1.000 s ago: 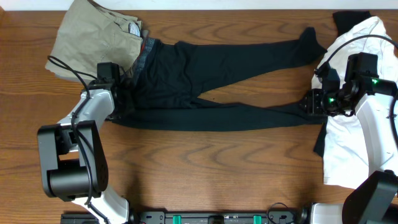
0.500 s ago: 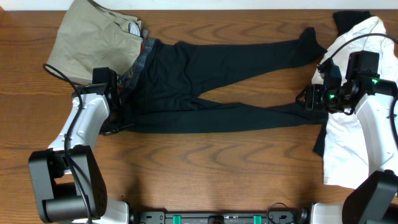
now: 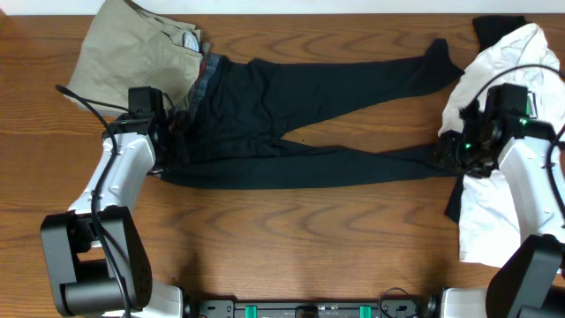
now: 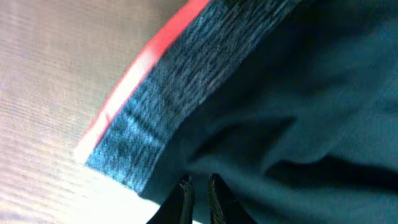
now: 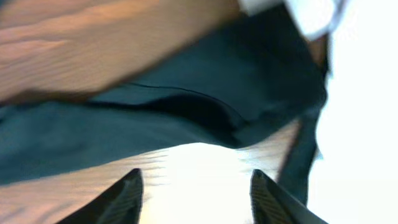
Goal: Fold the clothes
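Note:
The near leg (image 3: 375, 162) runs slack and wrinkled from my left gripper's waist corner. My right gripper should grab the loose cuff (image 5: 255, 132) and help pull the leg straight.
The black trousers (image 3: 291, 97) lie spread across the table, waist at the left and legs running right. Their grey waistband with a red-orange edge (image 4: 155, 93) fills the left wrist view. My left gripper (image 3: 170, 146) sits at the lower left corner of the waist; its jaws (image 4: 200, 186) are closed together on the black fabric just below the waistband. My right gripper (image 3: 441, 155) is at the cuff end of the near leg. Its jaws (image 5: 196, 186) are wide open over bare wood, with the leg's cuff (image 5: 186, 93) just ahead of them.
Khaki-beige trousers (image 3: 132, 53) lie folded at the back left, touching the waistband. A white T-shirt (image 3: 503, 212) lies along the right edge under my right arm, also in the right wrist view (image 5: 367, 93). Bare wood runs along the front.
My left gripper dipped toward the front with the waist corner, then came back up. My right gripper shifted slightly toward the front beside the cuff, still open.

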Controlling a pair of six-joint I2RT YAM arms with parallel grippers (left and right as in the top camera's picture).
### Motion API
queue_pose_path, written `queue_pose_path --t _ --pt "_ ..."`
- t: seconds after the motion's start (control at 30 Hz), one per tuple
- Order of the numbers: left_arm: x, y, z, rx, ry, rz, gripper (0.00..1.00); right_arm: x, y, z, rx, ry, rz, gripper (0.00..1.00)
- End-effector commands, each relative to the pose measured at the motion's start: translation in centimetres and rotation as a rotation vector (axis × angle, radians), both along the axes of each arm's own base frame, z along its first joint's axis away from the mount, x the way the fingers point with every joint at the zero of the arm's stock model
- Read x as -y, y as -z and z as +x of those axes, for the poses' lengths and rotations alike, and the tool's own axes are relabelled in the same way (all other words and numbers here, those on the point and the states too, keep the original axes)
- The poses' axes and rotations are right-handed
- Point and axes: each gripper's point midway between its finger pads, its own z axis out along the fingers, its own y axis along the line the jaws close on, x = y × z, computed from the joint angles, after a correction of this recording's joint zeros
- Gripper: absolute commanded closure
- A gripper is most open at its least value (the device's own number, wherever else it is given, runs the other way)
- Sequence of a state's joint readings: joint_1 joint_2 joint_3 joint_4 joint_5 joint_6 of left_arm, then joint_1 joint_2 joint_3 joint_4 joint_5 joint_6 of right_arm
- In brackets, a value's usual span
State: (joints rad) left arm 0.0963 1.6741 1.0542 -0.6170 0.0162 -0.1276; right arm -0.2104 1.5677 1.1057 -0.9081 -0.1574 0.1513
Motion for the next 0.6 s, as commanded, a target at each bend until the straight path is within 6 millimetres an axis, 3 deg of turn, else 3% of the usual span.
queue_pose_path --t 0.0,0.23,0.4,0.57 --pt "-0.2 0.2 0.3 0.006 0.050 0.021 0.87 1.4 1.8 -0.7 -0.042 0.096 -0.077 0.39" --pt "-0.4 0.6 0.9 0.015 0.096 0.038 0.86 3.4 4.5 -1.0 -0.035 0.165 -0.142 0.34" --pt "-0.4 2.4 0.9 -0.025 0.141 0.047 0.83 3.7 6.2 -0.6 -0.009 0.185 -0.138 0.34" --pt "-0.7 4.1 0.9 -0.057 0.144 0.058 0.83 3.6 6.5 0.4 0.028 0.191 -0.127 0.39"
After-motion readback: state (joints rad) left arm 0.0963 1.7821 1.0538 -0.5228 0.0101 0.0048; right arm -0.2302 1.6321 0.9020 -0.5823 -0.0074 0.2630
